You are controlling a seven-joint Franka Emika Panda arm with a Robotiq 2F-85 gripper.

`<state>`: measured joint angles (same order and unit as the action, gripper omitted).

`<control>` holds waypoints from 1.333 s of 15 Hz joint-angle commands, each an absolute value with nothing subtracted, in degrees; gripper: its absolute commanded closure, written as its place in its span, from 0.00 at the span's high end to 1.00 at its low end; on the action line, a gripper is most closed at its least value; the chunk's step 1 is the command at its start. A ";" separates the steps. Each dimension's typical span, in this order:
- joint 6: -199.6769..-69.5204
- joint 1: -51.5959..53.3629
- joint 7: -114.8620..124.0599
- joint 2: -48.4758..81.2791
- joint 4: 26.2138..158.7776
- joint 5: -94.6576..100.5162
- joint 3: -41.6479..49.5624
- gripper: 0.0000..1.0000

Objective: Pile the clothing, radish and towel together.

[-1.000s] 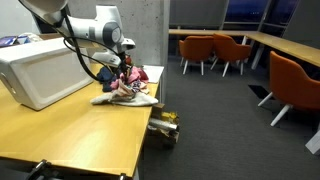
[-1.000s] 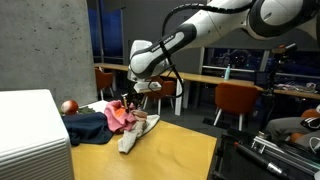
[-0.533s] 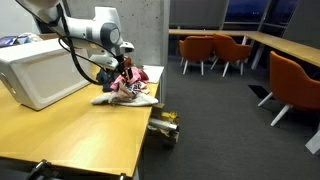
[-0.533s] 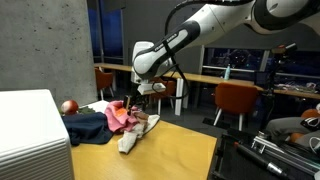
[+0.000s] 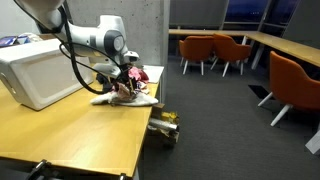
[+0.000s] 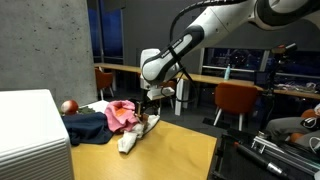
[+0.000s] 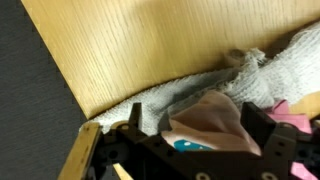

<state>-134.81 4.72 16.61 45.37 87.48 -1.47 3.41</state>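
The tan soft thing is too far below my gripper's open fingers, so next I lower them further and take it together with the bunched towel.
A grey-white towel lies on the wooden table's corner. A pink cloth lies on it beside a dark blue garment. A small red round thing, perhaps the radish, sits behind the garments by the concrete wall. My gripper is low over the towel, jaws wide, astride a tan soft thing with a blue spot. Whether the fingers press on it does not show.
A large white box stands on the table beside the pile. The table edge runs right by the towel, with dark carpet below. Orange chairs and a small floor device stand beyond.
My gripper has moved off the pink cloth, sideways toward the table edge and lower, to sit over the tan thing on the towel. The cloths have not moved.
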 commanded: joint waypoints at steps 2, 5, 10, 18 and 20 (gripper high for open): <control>-136.03 5.59 17.64 44.45 88.07 -0.73 4.30 1.00; -136.77 6.17 17.29 43.19 88.69 -1.22 3.39 1.00; -139.04 6.77 17.95 45.31 85.69 -1.41 3.67 1.00; -139.70 6.09 17.60 52.25 79.25 -1.96 3.11 1.00; -139.83 6.02 17.46 53.87 78.31 -2.30 2.73 1.00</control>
<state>-139.43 6.26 17.26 50.79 81.56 -1.53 3.44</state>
